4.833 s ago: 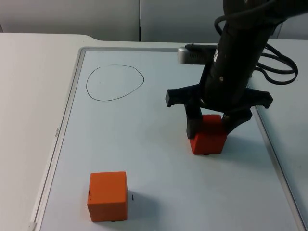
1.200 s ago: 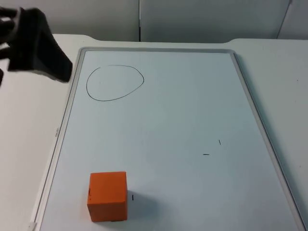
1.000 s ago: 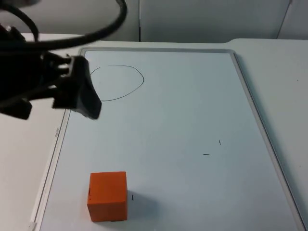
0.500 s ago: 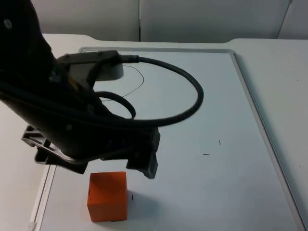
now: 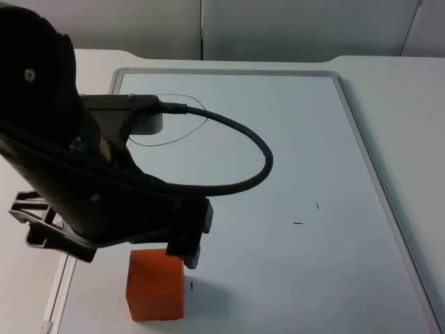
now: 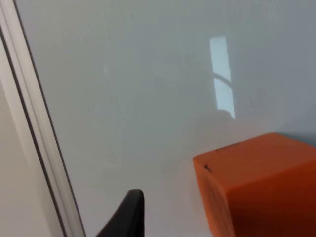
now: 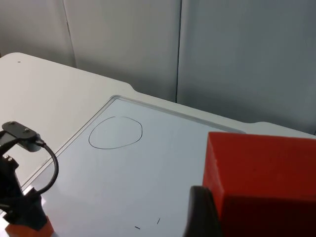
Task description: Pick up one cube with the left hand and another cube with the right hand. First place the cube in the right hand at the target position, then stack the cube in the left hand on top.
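Note:
A dark dash (image 5: pixel 169 319) sticks out a little along the bottom edge of the orange cube (image 5: pixel 156 284), so a pen mark should stay behind on the whiteboard when I lift the cube.
An orange cube (image 5: pixel 156 296) sits near the front left of the whiteboard. My left gripper (image 5: pixel 135 252) hangs just above its far edge, open, with one finger (image 5: pixel 191 255) beside the cube's right upper corner. In the left wrist view the orange cube (image 6: pixel 261 190) lies off to one side of the black fingertip (image 6: pixel 129 212), apart from it. My right gripper (image 7: pixel 247 222) is raised high and shut on a red cube (image 7: pixel 261 168). The hand-drawn oval (image 5: pixel 182 124) at the board's far left is partly hidden by the left arm; it appears whole as the oval (image 7: pixel 116 132) in the right wrist view.
The whiteboard's metal frame (image 5: pixel 361 153) borders the work area. Two small pen marks (image 5: pixel 297 223) lie right of centre and another mark (image 5: pixel 192 285) beside the orange cube. The grey partition wall (image 5: pixel 278 28) closes the back.
The right gripper lifted the red cube up out of the top view. The left arm swept in from the upper left and came down over the orange cube.

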Tool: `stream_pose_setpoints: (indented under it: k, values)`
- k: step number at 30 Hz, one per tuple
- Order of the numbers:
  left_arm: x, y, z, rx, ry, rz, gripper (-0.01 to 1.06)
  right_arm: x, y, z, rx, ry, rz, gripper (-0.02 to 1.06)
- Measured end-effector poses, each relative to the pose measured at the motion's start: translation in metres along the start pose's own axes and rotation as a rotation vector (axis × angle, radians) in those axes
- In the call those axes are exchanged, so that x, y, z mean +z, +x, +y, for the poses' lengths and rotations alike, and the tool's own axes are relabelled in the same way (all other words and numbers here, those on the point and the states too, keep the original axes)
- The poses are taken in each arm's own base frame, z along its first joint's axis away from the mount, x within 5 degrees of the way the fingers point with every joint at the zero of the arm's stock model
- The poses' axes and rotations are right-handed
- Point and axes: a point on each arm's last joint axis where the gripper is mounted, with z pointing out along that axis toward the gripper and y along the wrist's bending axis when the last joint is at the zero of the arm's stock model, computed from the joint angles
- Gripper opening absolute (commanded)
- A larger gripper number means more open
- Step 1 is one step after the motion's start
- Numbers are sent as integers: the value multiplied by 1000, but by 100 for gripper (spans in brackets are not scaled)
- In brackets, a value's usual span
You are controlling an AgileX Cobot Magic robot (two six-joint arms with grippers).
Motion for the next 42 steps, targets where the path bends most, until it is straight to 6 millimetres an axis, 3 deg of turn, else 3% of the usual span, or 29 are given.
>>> stream_pose_setpoints:
  k: [11,34,39,42]
  values:
    - [22,1,3,-14,-30,35,104,0,0,0,-3,0,0,0]
    - [34,0,4,-16,-34,33,103,0,0,0,-3,0,0,0]
    - [34,0,3,-16,-33,31,91,0,0,0,-3,0,0,0]
    - [34,0,3,-16,-32,29,70,0,0,0,-3,0,0,0]
